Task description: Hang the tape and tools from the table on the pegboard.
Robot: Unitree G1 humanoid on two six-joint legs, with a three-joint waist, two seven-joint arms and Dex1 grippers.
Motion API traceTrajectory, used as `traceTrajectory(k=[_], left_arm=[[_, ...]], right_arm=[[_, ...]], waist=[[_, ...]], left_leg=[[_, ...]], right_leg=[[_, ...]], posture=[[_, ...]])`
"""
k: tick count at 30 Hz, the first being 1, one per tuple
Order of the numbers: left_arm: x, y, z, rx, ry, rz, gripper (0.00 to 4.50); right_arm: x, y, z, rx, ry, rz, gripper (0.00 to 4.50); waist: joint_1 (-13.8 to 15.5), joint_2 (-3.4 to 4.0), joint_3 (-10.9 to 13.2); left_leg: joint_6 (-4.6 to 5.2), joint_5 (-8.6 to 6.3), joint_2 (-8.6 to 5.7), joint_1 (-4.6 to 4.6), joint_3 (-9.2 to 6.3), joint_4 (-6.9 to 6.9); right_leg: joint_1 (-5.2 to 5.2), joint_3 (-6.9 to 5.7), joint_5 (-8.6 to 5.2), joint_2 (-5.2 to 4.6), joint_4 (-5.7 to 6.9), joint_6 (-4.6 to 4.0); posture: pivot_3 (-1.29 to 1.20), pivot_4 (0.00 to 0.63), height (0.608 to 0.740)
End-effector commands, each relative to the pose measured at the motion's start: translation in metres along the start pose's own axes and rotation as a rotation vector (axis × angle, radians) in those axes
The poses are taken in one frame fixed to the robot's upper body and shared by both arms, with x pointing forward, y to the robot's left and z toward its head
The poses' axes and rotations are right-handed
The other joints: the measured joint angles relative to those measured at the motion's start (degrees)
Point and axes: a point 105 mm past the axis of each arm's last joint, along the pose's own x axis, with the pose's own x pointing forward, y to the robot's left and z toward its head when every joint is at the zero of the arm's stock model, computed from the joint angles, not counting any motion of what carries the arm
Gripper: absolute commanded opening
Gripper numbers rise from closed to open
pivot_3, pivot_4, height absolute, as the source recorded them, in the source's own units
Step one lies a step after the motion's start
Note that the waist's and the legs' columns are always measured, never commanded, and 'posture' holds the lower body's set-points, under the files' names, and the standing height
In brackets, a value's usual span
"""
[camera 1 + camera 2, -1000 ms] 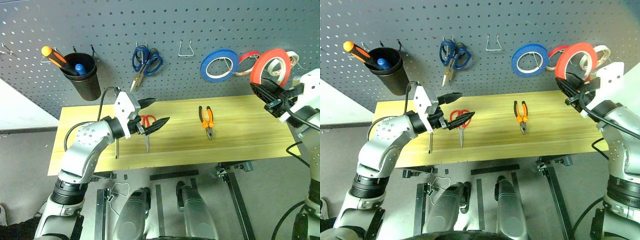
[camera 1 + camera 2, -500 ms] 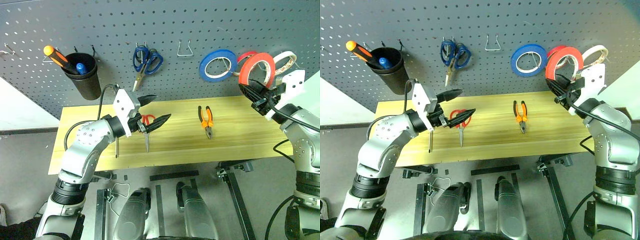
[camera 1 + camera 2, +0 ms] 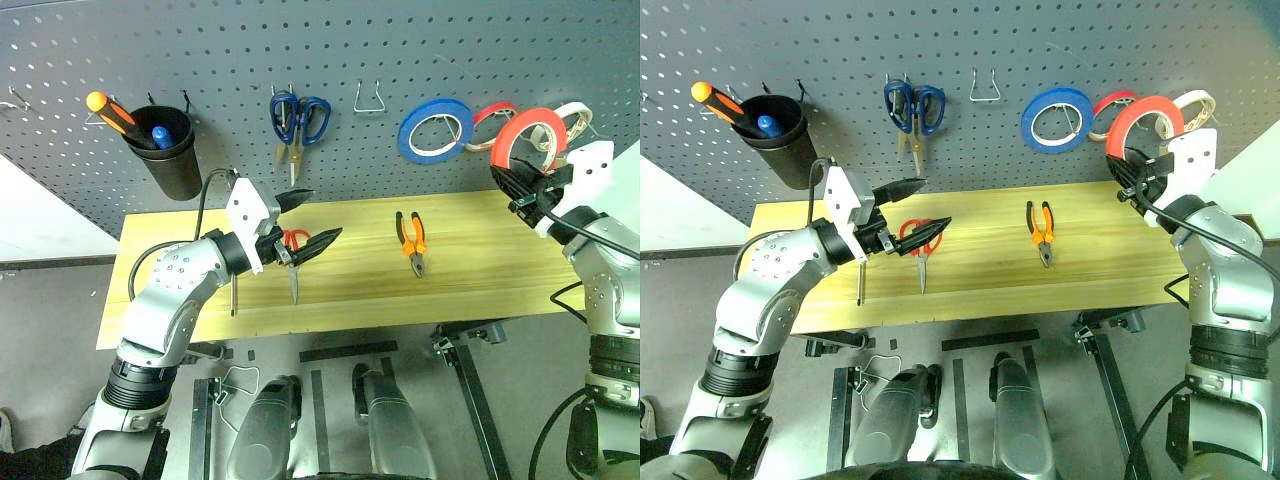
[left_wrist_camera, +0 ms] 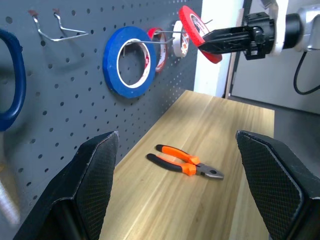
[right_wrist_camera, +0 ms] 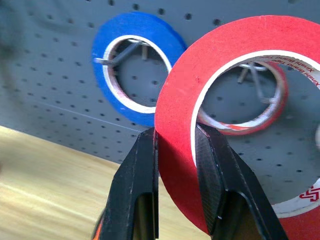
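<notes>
The hook of the other red roll [image 5: 258, 86] shows through the red tape's hole [image 5: 265, 137]. I keep moving my right gripper toward the pegboard and release on that hook.
My right gripper [image 3: 508, 178] is shut on the lower rim of the red tape [image 3: 528, 138], holding it upright close to the pegboard [image 3: 200, 60], in front of a hook that bears another red roll [image 5: 260, 122]. The right wrist view has both fingers [image 5: 142, 170] pinching the tape's band [image 5: 175, 110]. Over the table [image 3: 480, 270] my left gripper [image 3: 323, 214] hovers open, above the red-handled scissors [image 3: 294, 240]. The slim screwdriver [image 3: 233, 298] lies under that arm. The pliers [image 3: 413, 240] lie mid-table.
On the pegboard hang a blue roll [image 3: 437, 130], a white roll [image 3: 572, 113], blue-handled scissors [image 3: 298, 118], an empty wire hook [image 3: 372, 98] and a black cup [image 3: 170, 150] with an orange-handled screwdriver [image 3: 110, 110].
My right gripper has carried the red tape forward, closer to the pegboard by the red and white rolls. The blue-handled scissors have swung from tilted to hanging straight. The left arm has stayed still.
</notes>
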Motion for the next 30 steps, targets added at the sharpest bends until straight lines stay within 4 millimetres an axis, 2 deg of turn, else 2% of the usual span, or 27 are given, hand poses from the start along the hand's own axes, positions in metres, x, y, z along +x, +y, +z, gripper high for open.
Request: traceTrajectory(k=[1,11,15,18,25,27,28,30], left_arm=[[-0.001,-0.002,0.016,0.042,-0.052,-0.01,3.95],[0.0,-0.002,0.02,0.061,-0.056,-0.011,3.95],[0.002,-0.007,0.038,0.091,-0.097,-0.029,3.95],[0.003,-0.007,0.041,0.095,-0.103,-0.02,3.95],[0.0,-0.006,0.042,0.098,-0.094,-0.001,3.95],[0.001,-0.006,0.041,0.097,-0.094,0.001,3.95],[0.001,-0.005,0.041,0.096,-0.093,0.002,3.95],[0.001,-0.005,0.041,0.096,-0.093,0.004,3.95]], right_arm=[[0.005,-0.002,0.011,-0.035,-0.049,-0.003,0.68],[0.037,-0.001,-0.003,-0.005,-0.042,0.017,0.68],[0.055,0.0,-0.011,0.029,-0.049,0.007,0.68],[0.065,0.001,-0.018,0.028,-0.031,-0.003,0.68],[0.07,-0.01,-0.028,0.08,0.011,-0.076,0.68],[0.07,-0.011,-0.03,0.068,0.015,-0.085,1.46],[0.07,-0.011,-0.029,0.067,0.011,-0.084,1.62],[0.069,-0.011,-0.03,0.061,0.01,-0.077,2.26]], waist=[[0.01,0.0,0.0],[-0.09,0.0,0.0],[-0.04,0.0,0.0],[-0.06,0.0,-0.01],[-0.02,-0.01,-0.01],[0.09,-0.01,-0.01],[0.14,-0.01,-0.01],[0.04,-0.01,-0.01]], left_leg=[[0.0,0.0,0.0,0.0,0.0,0.0],[-0.01,0.01,0.0,0.01,0.02,0.01],[-0.04,0.02,0.0,0.01,0.01,0.0],[-0.06,0.03,0.0,0.01,0.02,0.01],[-0.1,0.06,0.0,0.03,0.02,0.01],[-0.1,0.06,0.0,0.03,0.02,0.01],[-0.1,0.06,0.0,0.03,0.0,0.01],[-0.11,0.06,-0.01,0.01,0.0,0.01]], right_leg=[[0.0,0.0,0.0,0.0,0.0,0.0],[0.01,0.0,0.0,0.03,0.0,0.0],[0.0,0.0,0.01,0.03,-0.01,-0.01],[0.02,0.0,0.01,0.03,-0.01,0.0],[0.03,0.0,0.01,0.04,0.0,-0.01],[0.03,0.0,0.01,0.03,0.0,-0.01],[0.04,-0.01,0.01,0.03,0.0,-0.01],[0.03,-0.01,0.01,0.03,-0.01,-0.01]], posture=[[0.12,0.246,0.74],[0.12,0.252,0.74],[0.13,0.254,0.74],[0.14,0.253,0.74],[0.15,0.252,0.74],[0.14,0.252,0.74],[0.14,0.252,0.74],[0.14,0.252,0.74]])
